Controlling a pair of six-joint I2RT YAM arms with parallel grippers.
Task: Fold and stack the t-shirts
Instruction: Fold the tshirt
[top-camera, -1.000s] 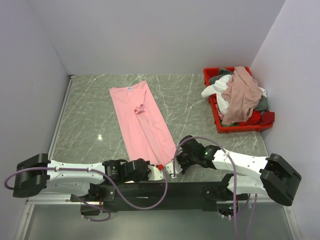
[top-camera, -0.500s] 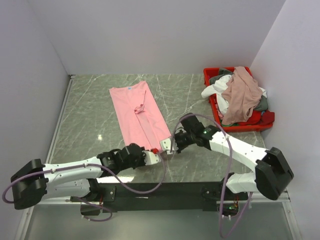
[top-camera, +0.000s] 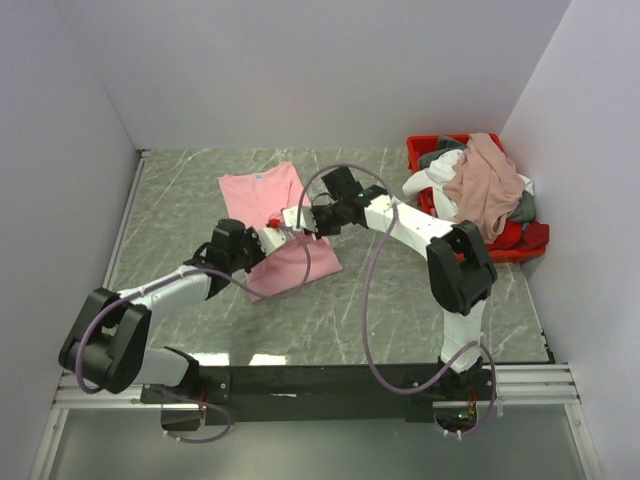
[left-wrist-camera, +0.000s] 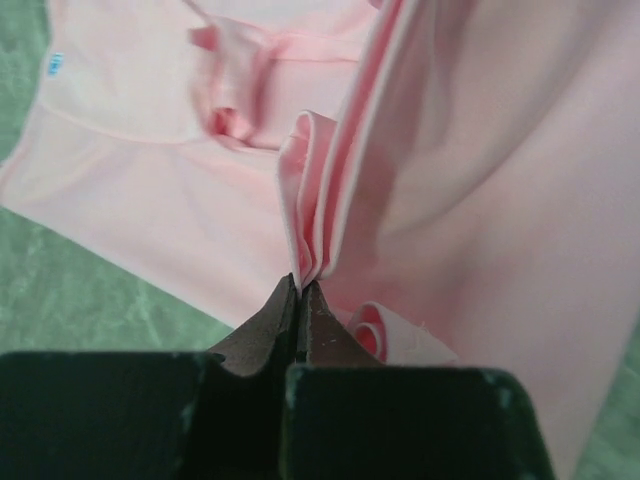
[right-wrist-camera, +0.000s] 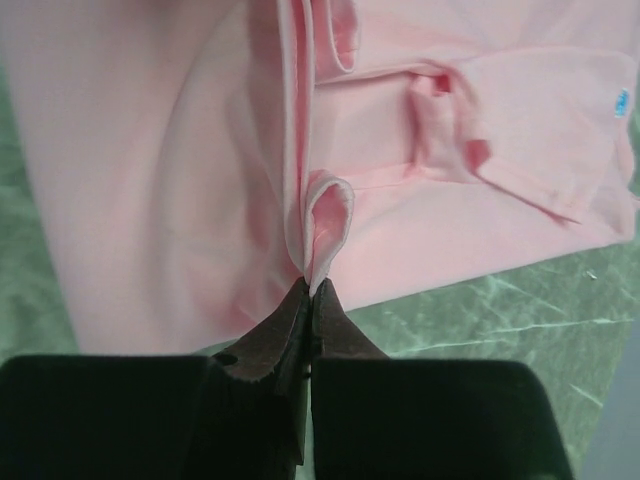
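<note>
The t-shirt's hem (left-wrist-camera: 318, 195) is bunched up in my left gripper. Next, I open that gripper and lay the hem's corner out flat before I take hold of the t-shirt's near edge (top-camera: 258, 296).
A light pink t-shirt (top-camera: 258, 192) lies on the marble table, left of centre, with its near part doubled back over the far part. My left gripper (top-camera: 266, 238) is shut on a bunched fold of the hem (left-wrist-camera: 312, 200). My right gripper (top-camera: 294, 218) is shut on the hem's other corner (right-wrist-camera: 328, 215). In the left wrist view the left gripper (left-wrist-camera: 300, 285) pinches several pink layers. In the right wrist view the right gripper (right-wrist-camera: 311, 288) pinches a looped edge. Both grippers hover over the shirt's middle, close together. More t-shirts, dusty rose (top-camera: 485, 190), white (top-camera: 424, 183), grey (top-camera: 441, 157) and red (top-camera: 507, 236), are heaped at the right.
The heap sits in a red plastic bin (top-camera: 419, 148) in the far right corner against the wall. Grey walls close off the table (top-camera: 180, 200) at the back and on both sides. The arms' cables loop above the table near the shirt.
Both grippers have moved from the near edge towards the far side, carrying the pink shirt's hem up and over it. The shirt now covers about three quarters of its former length.
</note>
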